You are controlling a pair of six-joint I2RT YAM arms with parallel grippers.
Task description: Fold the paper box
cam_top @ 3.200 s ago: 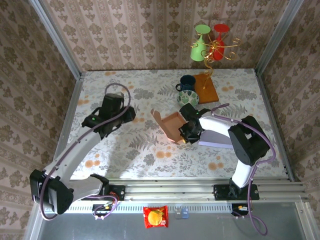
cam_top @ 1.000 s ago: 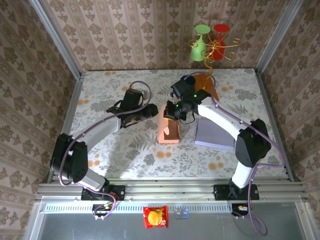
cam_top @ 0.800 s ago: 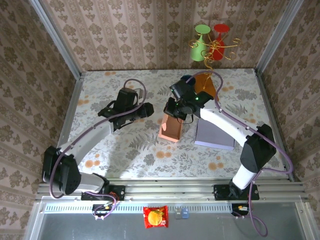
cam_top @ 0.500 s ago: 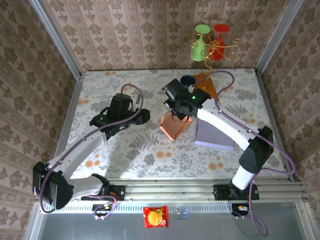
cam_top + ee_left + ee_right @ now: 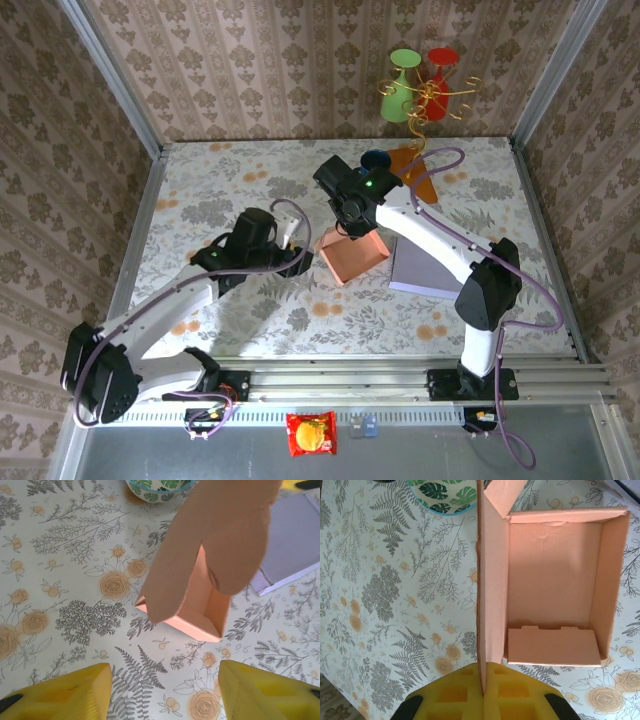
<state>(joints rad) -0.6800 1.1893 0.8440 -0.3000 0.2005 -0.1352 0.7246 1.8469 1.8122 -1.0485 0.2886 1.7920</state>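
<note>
The salmon paper box is crooked between my grippers, so my left gripper should grab the upright side's near end and turn the box straight before folding.
The salmon paper box sits open-topped on the floral table, its tall left wall and flap standing upright. My right gripper is shut on the top edge of that upright wall; in the right wrist view the yellow fingers pinch the wall beside the box's inside. My left gripper hovers just left of the box, open and empty. In the left wrist view the box lies ahead of the spread yellow fingertips, apart from them.
A closed purple cardboard box lies right of the salmon box. A leaf-patterned bowl, a dark mug and an orange board are behind it. A gold stand with green and red cups is at the back. A snack packet lies below the rail.
The left gripper has opened wider and moved in toward the box. The right gripper has risen and now holds the top of the box's upright wall.
</note>
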